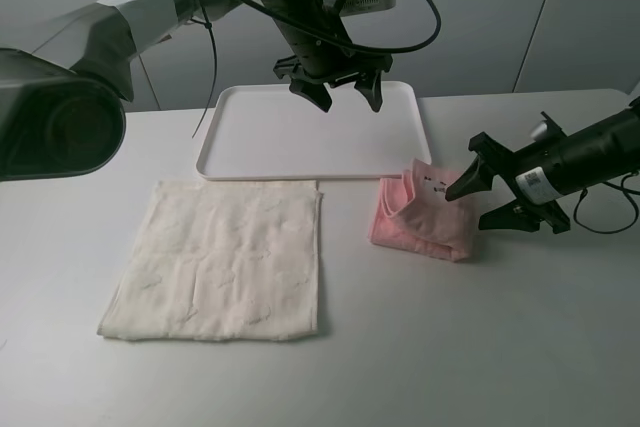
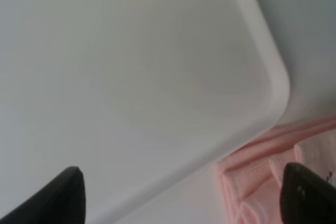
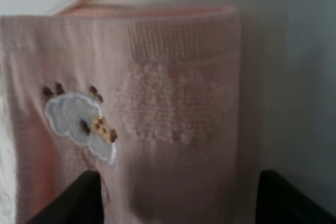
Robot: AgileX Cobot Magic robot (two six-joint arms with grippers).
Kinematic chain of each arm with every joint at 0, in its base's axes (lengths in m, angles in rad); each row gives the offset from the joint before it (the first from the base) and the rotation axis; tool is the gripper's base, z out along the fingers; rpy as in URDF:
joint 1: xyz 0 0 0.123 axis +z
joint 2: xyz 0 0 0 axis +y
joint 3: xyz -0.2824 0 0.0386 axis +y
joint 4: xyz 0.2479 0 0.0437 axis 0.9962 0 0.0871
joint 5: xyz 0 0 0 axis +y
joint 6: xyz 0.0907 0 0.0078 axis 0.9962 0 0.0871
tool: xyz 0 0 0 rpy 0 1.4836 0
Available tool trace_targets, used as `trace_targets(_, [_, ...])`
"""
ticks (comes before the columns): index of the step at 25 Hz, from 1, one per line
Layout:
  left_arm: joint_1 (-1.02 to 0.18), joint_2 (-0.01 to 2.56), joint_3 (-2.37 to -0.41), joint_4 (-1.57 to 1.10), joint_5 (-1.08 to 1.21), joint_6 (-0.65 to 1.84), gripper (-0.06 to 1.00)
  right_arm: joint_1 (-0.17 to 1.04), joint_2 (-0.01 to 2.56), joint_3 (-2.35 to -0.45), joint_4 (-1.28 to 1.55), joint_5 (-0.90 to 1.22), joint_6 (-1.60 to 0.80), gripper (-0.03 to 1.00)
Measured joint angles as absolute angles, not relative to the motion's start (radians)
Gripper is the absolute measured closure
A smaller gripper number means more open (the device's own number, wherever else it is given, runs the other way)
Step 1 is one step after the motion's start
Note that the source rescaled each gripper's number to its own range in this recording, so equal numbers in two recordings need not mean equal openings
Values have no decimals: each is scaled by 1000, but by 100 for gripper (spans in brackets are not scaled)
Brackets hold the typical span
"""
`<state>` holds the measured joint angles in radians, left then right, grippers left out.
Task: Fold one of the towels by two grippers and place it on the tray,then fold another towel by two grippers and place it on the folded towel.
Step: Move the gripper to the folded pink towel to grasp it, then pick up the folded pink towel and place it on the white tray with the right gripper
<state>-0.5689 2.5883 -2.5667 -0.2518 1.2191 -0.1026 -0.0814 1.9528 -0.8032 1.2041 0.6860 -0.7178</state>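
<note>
I expect the towel bundle's layers to stay together when I carry it, because my right gripper straddles the folded edge [image 1: 473, 236] of the pale pink towel [image 1: 422, 217].
The pale pink towel [image 1: 415, 217] lies folded into a small bundle on the table, just off the tray's near right corner; a small embroidered patch shows on it in the right wrist view [image 3: 173, 77]. My right gripper [image 1: 470, 205] is open at the bundle's right edge, with one fingertip [image 1: 452, 193] over the cloth; the towel fills the view between its pads [image 3: 184, 203]. My left gripper [image 1: 348, 102] hangs open and empty over the white tray [image 1: 300, 132]. Its wrist view shows the tray corner [image 2: 131, 66] and the pink towel [image 2: 262, 182]. The cream-white towel [image 1: 220, 257] lies flat and unfolded at the left.
A large dark joint of my left arm [image 1: 50, 117] juts in from the left edge. Black cables loop from the left arm above the tray's back rim. The white table [image 1: 480, 347] stretches in front of both towels.
</note>
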Motion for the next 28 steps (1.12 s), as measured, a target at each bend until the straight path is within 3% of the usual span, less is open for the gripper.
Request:
trace_targets(5, [-569, 2588, -2567, -252, 1219, -100, -1, -38, 1983, -803, 1250, 673, -752, 31])
trace_targets(8, [-569, 2588, -2567, -252, 1219, -91, -1, -1, 1989, -803, 1274, 647, -771, 39])
trace_targets(10, [-569, 2588, -2567, -252, 1219, -87, -1, 25, 1995, -803, 1274, 626, -784, 51])
trace_targets(14, [-569, 2588, -2567, -262, 1219, -79, -1, 35, 1997, -803, 1274, 612, -829, 87])
trace_targets(28, [-552, 2534, -2533, -385, 1220, 67, -1, 37, 1854, -808, 1215, 671, -858, 87])
